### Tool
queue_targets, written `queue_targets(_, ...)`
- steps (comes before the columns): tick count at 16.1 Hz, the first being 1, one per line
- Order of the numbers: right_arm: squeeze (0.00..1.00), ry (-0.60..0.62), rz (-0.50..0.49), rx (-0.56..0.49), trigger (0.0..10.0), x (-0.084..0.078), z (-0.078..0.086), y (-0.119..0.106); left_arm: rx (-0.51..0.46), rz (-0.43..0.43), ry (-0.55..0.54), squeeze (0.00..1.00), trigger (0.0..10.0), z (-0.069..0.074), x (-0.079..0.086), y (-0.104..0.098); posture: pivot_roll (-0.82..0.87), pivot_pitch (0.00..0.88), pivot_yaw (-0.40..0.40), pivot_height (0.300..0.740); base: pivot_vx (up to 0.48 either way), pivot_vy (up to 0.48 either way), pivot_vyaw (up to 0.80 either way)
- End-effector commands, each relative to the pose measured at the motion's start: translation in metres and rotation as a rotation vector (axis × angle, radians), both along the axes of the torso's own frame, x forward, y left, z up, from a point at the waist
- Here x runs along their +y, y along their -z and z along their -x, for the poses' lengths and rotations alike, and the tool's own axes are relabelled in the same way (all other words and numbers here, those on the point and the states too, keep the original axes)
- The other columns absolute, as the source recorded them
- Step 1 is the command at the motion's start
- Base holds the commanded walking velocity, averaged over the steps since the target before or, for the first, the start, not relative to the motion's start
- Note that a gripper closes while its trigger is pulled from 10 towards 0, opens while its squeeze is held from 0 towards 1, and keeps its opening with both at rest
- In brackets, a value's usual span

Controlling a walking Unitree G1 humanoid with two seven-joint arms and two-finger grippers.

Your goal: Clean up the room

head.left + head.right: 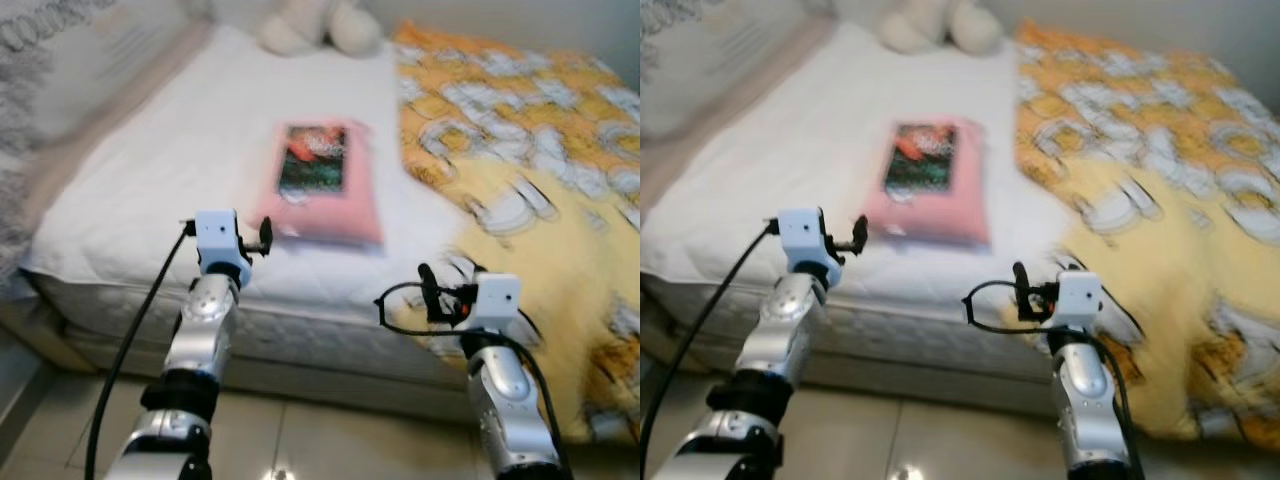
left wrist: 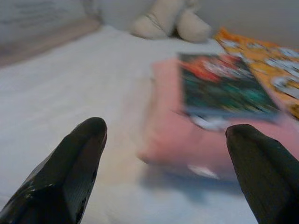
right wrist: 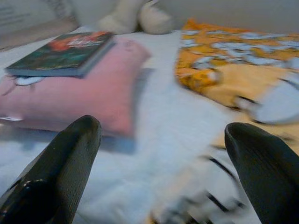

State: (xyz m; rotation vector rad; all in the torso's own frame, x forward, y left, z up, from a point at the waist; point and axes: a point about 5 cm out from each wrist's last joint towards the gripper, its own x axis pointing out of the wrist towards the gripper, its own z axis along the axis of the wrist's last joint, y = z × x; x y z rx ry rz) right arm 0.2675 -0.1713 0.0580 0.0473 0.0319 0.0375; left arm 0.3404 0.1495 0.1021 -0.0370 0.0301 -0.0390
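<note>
My gripper will uncover a larger white drawing hidden beneath when it lifts the book, as a white patch [image 1: 292, 196] peeks out at the near edge of the book [image 1: 314, 158].
A pink pillow [image 1: 330, 205] lies in the middle of a white bed [image 1: 170, 170], and a dark book [image 1: 313, 158] with a red and green cover rests on top of it. A yellow and orange patterned blanket [image 1: 530, 170] covers the bed's right side and hangs over the front edge. My left gripper [image 1: 264, 236] is raised at the bed's front edge, just short of the pillow's near end, fingers open and empty. My right gripper [image 1: 428, 288] hovers open and empty by the blanket's front corner. The book [image 2: 224, 84] and pillow [image 2: 187, 135] lie ahead of the left fingers.
A cream plush toy [image 1: 320, 28] sits at the head of the bed. A grey patterned surface [image 1: 45, 60] runs along the bed's left side. Light tiled floor [image 1: 300, 440] lies between me and the mattress front.
</note>
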Motion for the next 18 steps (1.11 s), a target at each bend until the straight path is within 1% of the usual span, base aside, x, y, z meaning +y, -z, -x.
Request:
queue_targets(1, 0.00, -0.015, -0.004, -0.008, 10.0, 0.006, -0.001, -0.002, 0.002, -0.026, -0.011, 0.00, 10.0, 0.000, 0.008, 0.002, 0.00, 0.000, 0.017, 0.740, 0.480, 0.000, 0.64)
queue_targets(2, 0.00, -0.010, -0.006, -0.008, 10.0, 0.005, 0.000, -0.001, 0.005, -0.020, -0.006, 0.00, 10.0, -0.001, 0.007, 0.002, -0.01, 0.000, 0.019, 0.740, 0.480, 0.000, 0.59)
queue_targets(3, 0.00, -0.006, -0.008, -0.010, 10.0, 0.005, 0.000, -0.001, 0.006, -0.024, -0.001, 0.00, 10.0, -0.001, 0.006, 0.002, -0.01, 0.000, 0.019, 0.740, 0.480, 0.000, 0.00)
queue_targets(4, 0.00, 0.002, -0.010, -0.011, 10.0, 0.003, 0.001, -0.001, -0.004, -0.083, 0.000, 0.00, 10.0, -0.002, 0.004, 0.001, -0.01, 0.000, 0.021, 0.740, 0.439, 0.000, 0.00)
queue_targets(5, 0.00, 0.008, -0.011, -0.010, 10.0, 0.002, 0.001, -0.001, 0.003, -0.130, 0.003, 0.00, 10.0, -0.002, 0.001, 0.003, -0.01, 0.000, 0.022, 0.740, 0.000, 0.000, 0.00)
queue_targets(6, 0.00, 0.010, -0.010, -0.012, 10.0, 0.002, 0.002, -0.001, 0.022, -0.120, 0.034, 0.00, 10.0, -0.003, -0.002, 0.004, -0.02, 0.000, 0.025, 0.740, 0.000, 0.000, 0.00)
queue_targets(7, 0.00, 0.011, -0.007, -0.015, 10.0, 0.003, 0.002, -0.001, 0.004, -0.090, 0.051, 0.00, 10.0, -0.003, -0.003, 0.002, -0.02, 0.000, 0.026, 0.740, 0.000, 0.000, 0.00)
queue_targets(10, 0.00, 0.009, 0.014, -0.039, 10.0, 0.003, 0.004, -0.005, -0.019, -0.055, 0.093, 0.00, 10.0, -0.004, -0.009, -0.001, -0.03, 0.000, 0.033, 0.740, 0.294, -0.374, 0.00)
queue_targets(12, 0.00, 0.016, 0.023, -0.054, 10.0, 0.002, 0.006, -0.007, -0.035, -0.053, 0.107, 0.00, 10.0, -0.005, -0.010, -0.004, -0.04, 0.000, 0.035, 0.740, 0.330, -0.343, 0.00)
queue_targets(13, 0.00, 0.033, 0.045, -0.094, 10.0, 0.001, 0.007, -0.013, -0.048, -0.062, 0.128, 0.00, 10.0, -0.007, -0.011, -0.006, -0.04, 0.000, 0.037, 0.740, 0.341, -0.334, 0.00)
queue_targets(15, 0.00, 0.056, 0.082, -0.134, 10.0, -0.002, 0.006, -0.023, -0.061, -0.061, 0.148, 0.00, 10.0, -0.009, -0.012, -0.009, -0.05, 0.000, 0.042, 0.740, 0.341, -0.334, 0.00)
queue_targets(16, 0.00, 0.078, 0.090, -0.153, 10.0, -0.004, 0.005, -0.028, -0.062, -0.055, 0.162, 0.00, 10.0, -0.010, -0.013, -0.010, -0.05, 0.000, 0.044, 0.740, 0.337, -0.337, -0.76)
queue_targets(17, 0.00, 0.093, 0.092, -0.156, 10.0, -0.008, 0.007, -0.029, -0.053, -0.053, 0.178, 0.00, 10.0, -0.010, -0.016, -0.009, -0.06, 0.000, 0.047, 0.740, 0.382, -0.285, -0.74)
queue_targets(18, 0.00, 0.098, 0.092, -0.153, 10.0, -0.009, 0.008, -0.028, -0.049, -0.055, 0.185, 0.00, 10.0, -0.011, -0.017, -0.008, -0.06, 0.000, 0.047, 0.740, 0.000, 0.000, -0.48)
